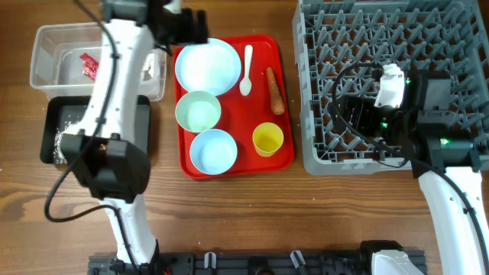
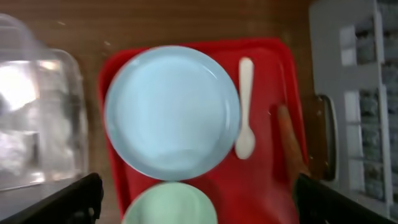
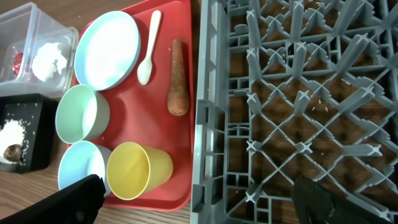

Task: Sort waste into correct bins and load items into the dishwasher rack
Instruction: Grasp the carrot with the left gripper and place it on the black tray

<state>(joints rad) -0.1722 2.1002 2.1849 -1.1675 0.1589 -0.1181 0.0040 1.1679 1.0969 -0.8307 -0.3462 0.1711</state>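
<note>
The orange carrot (image 1: 276, 93) lies clear of the white spoon (image 1: 246, 75), crosswise to my open fingers. My left gripper should go to the carrot next and close across its width.
On the red tray (image 1: 284, 151) lie the pale blue plate (image 1: 207, 66), a white spoon (image 1: 246, 72), an orange carrot (image 1: 274, 92), a mint bowl (image 1: 199, 111), a blue bowl (image 1: 213, 150) and a yellow cup (image 1: 267, 139). My left gripper (image 2: 199, 205) is open and empty above the plate (image 2: 171, 111) and mint bowl (image 2: 169, 205). My right gripper (image 3: 199, 202) is open and empty over the grey rack (image 1: 458, 30), near its left edge. The clear tub (image 1: 46, 46) holds the red wrapper (image 1: 89, 66) and white paper (image 3: 50, 57). The black tray (image 1: 53, 114) holds rice grains (image 1: 65, 130) and a brown lump (image 3: 12, 152).
The rack (image 3: 298, 106) fills the right side, its left wall close to the red tray's right edge (image 3: 186, 180). Bare wooden table lies in front of the tray and bins. My left arm (image 1: 114, 84) crosses over the tub and black tray.
</note>
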